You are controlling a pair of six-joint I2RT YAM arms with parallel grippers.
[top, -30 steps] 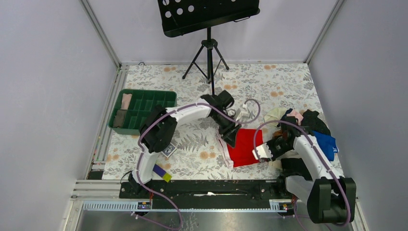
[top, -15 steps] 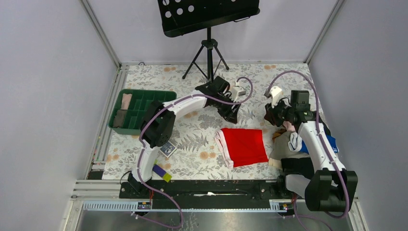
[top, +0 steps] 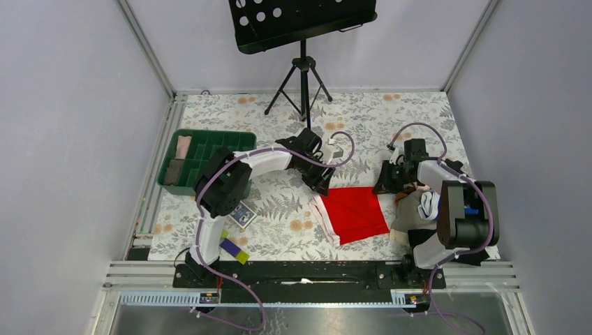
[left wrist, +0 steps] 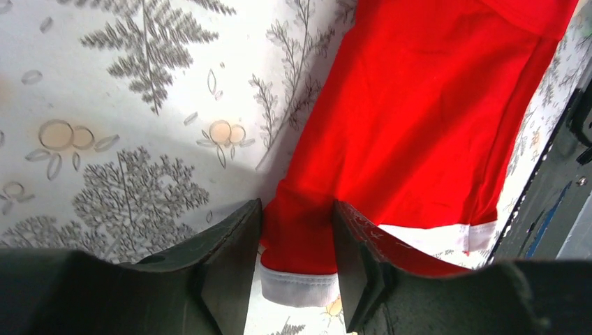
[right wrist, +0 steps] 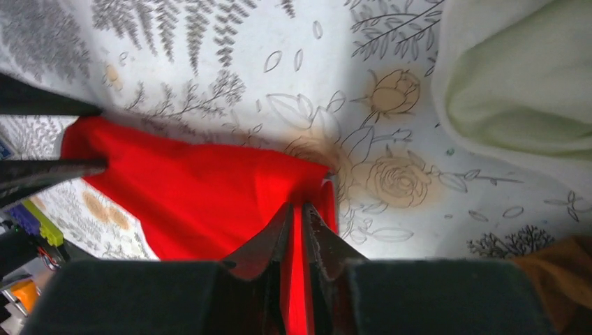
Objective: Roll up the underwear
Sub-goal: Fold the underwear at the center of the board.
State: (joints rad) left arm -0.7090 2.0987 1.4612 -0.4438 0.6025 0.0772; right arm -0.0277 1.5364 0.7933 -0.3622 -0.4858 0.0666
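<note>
The red underwear is lying at a slant close to the pile of clothes, so my left gripper should pull it to the open space (top: 285,200) near the tray before rolling it.
The red underwear (top: 356,213) lies flat on the floral table, with its white waistband along the left side. My left gripper (top: 322,185) is at its far left corner. In the left wrist view the open gripper (left wrist: 297,209) straddles that corner of the red cloth (left wrist: 419,118), with the white trim showing between the fingers. My right gripper (top: 382,187) is at the far right corner. In the right wrist view the gripper (right wrist: 299,208) is shut, pinching the edge of the red cloth (right wrist: 209,188).
A pile of clothes (top: 436,199) lies right of the underwear, and a pale green cloth (right wrist: 516,77) shows close to the right gripper. A green compartment tray (top: 209,132) stands at the left. A music stand (top: 304,70) stands at the back. A small card (top: 242,216) and a block (top: 234,250) lie front left.
Both grippers have come down from above the table onto the far corners of the underwear. The right gripper has closed on the far right edge.
</note>
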